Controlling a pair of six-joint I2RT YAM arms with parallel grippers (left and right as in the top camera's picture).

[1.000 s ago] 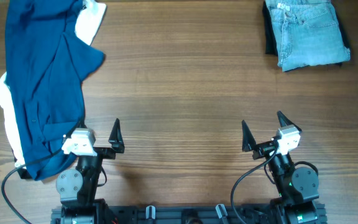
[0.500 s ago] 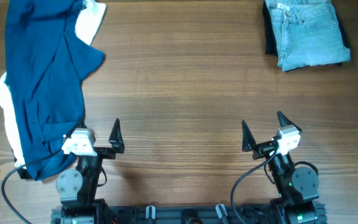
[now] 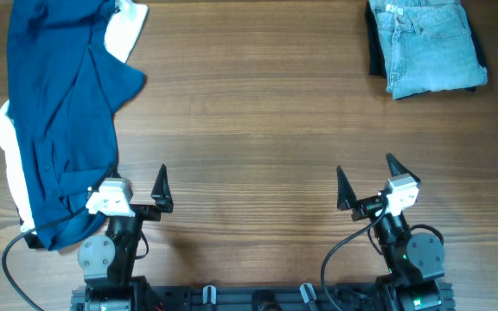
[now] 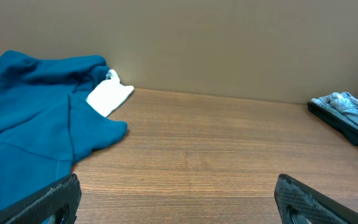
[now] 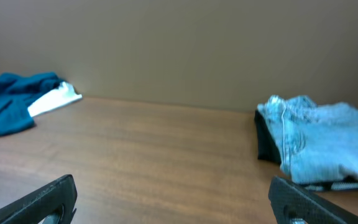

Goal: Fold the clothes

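Observation:
The dark blue shirt point(image 4: 33, 137) will sag in a slack curve when the robot lifts the shirt's edge, because the shirt's near corner point(image 4: 113, 129) is lying loose with soft folds behind it.
A rumpled dark blue shirt point(image 3: 59, 112) lies unfolded along the table's left side, over a white garment point(image 3: 11, 168); both show in the left wrist view, the blue shirt point(image 4: 30, 118) and the white garment point(image 4: 109, 96). Light blue jeans point(image 3: 430, 47) lie folded at the far right on a dark garment point(image 3: 376, 47), also in the right wrist view point(image 5: 319, 146). My left gripper point(image 3: 138, 186) is open and empty near the front edge, just right of the shirt's lower end. My right gripper point(image 3: 367, 181) is open and empty at the front right.
The wooden table point(image 3: 258, 130) spreads between the two piles. A black cable point(image 3: 11, 268) loops at the left arm's base, another point(image 3: 335, 255) by the right arm's base. A plain wall point(image 4: 197, 43) stands behind the table.

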